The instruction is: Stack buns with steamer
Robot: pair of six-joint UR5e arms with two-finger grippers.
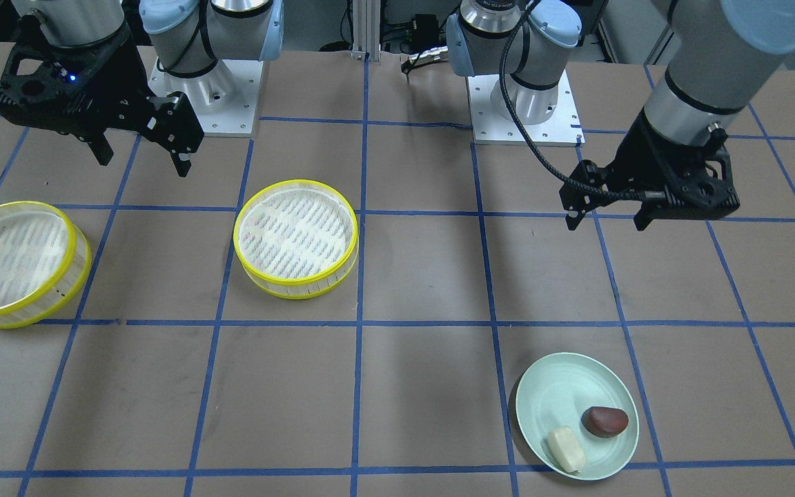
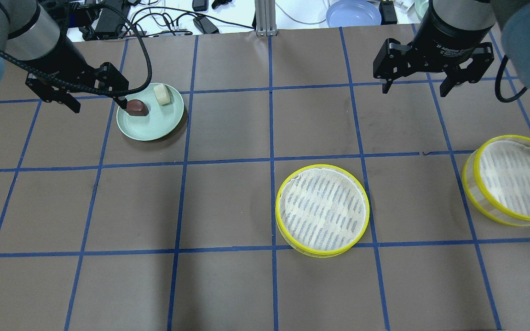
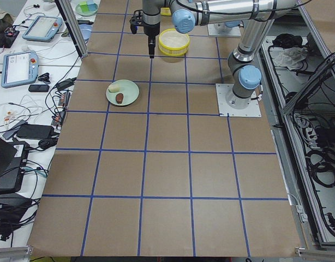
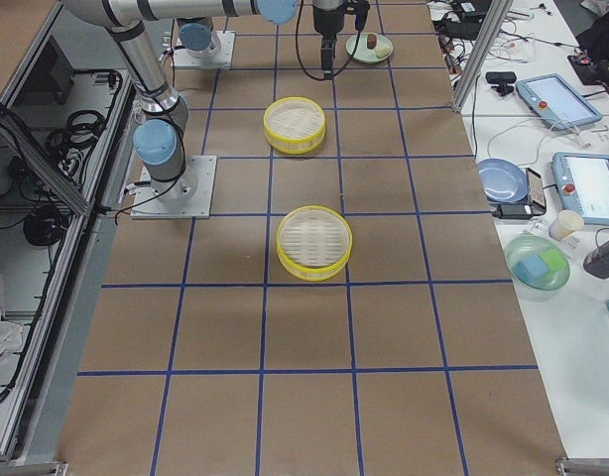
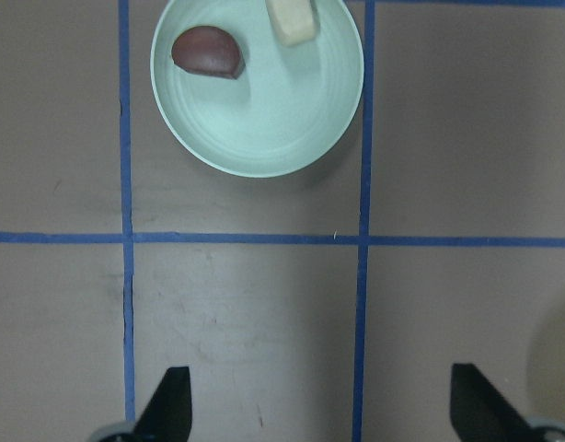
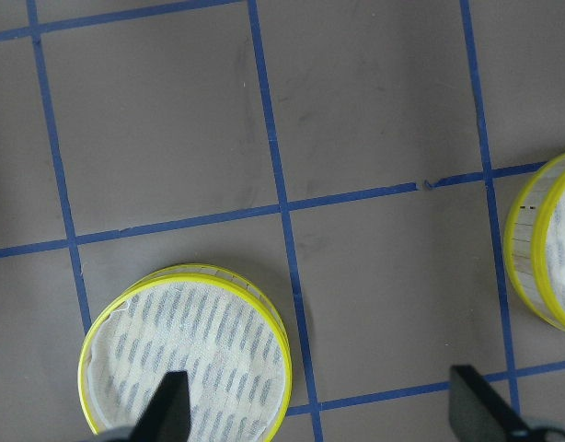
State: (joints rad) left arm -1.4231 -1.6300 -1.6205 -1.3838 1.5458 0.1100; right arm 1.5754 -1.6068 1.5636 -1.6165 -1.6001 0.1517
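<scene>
The cream bun (image 1: 566,450) has puffy, rounded edges (image 1: 560,431), so it will squeeze thin between my left gripper's fingers and stay in one piece as I lift it.
The cream bun (image 2: 162,94) and the dark reddish-brown bun (image 2: 137,107) lie side by side on a pale green plate (image 2: 154,126). Both show in the left wrist view, the cream bun (image 5: 292,20) and the brown bun (image 5: 207,52). My left gripper (image 2: 98,105) is open and empty, high above the table just short of the plate. Two empty yellow-rimmed steamer tiers sit apart: one near the table's middle (image 2: 322,209), one at the right edge (image 2: 513,179). My right gripper (image 2: 414,89) is open and empty, raised beyond and between the tiers.
The brown table (image 2: 228,202) is gridded with blue tape. Both arm bases (image 1: 525,103) stand at the robot's edge. A blue plate (image 2: 353,13), cables and tablets lie on the bench beyond the far edge.
</scene>
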